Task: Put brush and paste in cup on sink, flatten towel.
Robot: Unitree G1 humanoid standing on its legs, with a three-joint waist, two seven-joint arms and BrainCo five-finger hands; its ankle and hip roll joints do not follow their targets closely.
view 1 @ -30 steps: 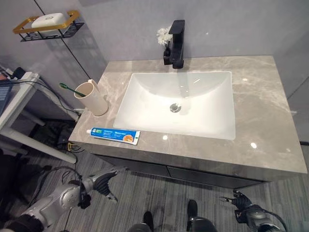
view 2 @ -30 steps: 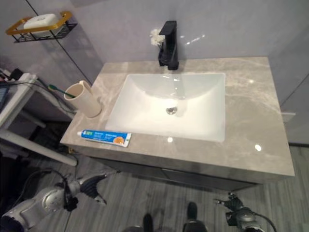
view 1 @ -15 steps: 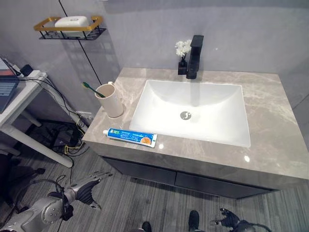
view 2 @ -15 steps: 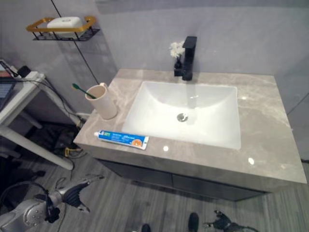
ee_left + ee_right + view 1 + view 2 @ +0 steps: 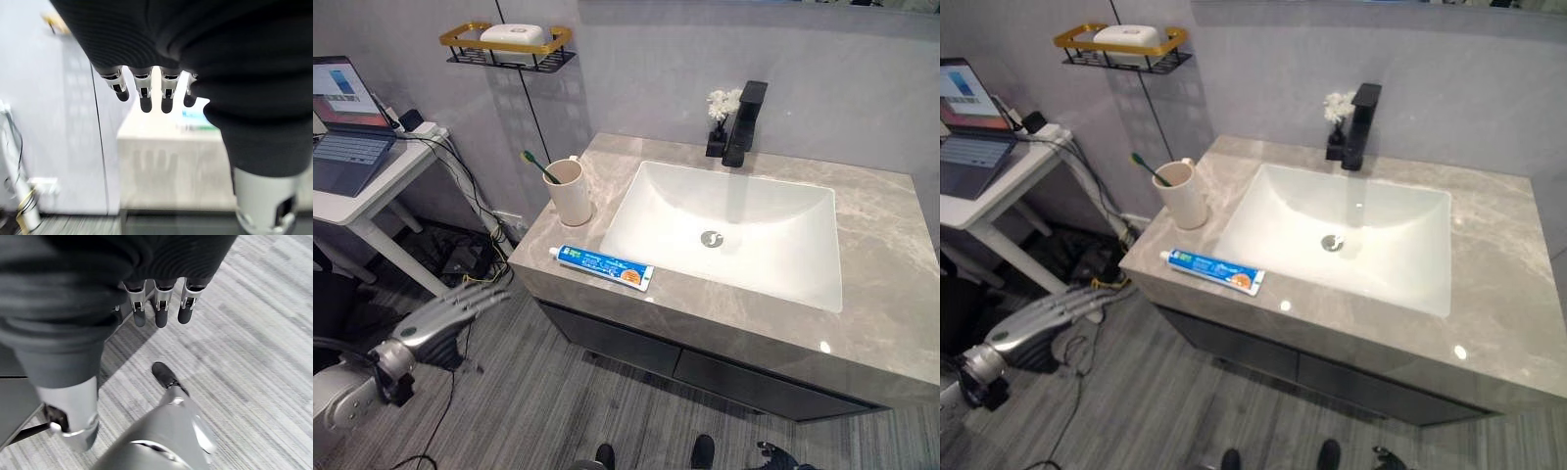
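Observation:
The toothpaste tube is straight and has smooth sides [image 5: 602, 265]. I therefore expect its flat end [image 5: 648, 279] to stay out straight when I pick the tube up by the cap end.
A beige cup [image 5: 571, 192] stands on the grey counter [image 5: 891, 284] left of the white basin [image 5: 773, 211], with a green toothbrush [image 5: 532, 164] leaning in it. A blue and white toothpaste tube [image 5: 604, 267] lies flat near the counter's front edge; it also shows past the fingers [image 5: 142, 95] in the left wrist view. My left hand [image 5: 445, 315] hovers open below and left of the counter's front left corner, fingers straight and pointing at it, holding nothing. My right hand [image 5: 164, 308] hangs low over the striped floor, fingers straight and empty.
A black faucet [image 5: 744, 122] and a small white flower [image 5: 718, 102] stand behind the basin. A gold and black wall shelf [image 5: 506, 41] holds soap. A white side table [image 5: 382, 181] with a laptop [image 5: 347, 137] stands to the left, above cables on the floor.
The camera has shifted, so the counter sits further right. My left hand has risen and come closer to the counter's front left corner. The right hand has sunk toward the picture's bottom edge.

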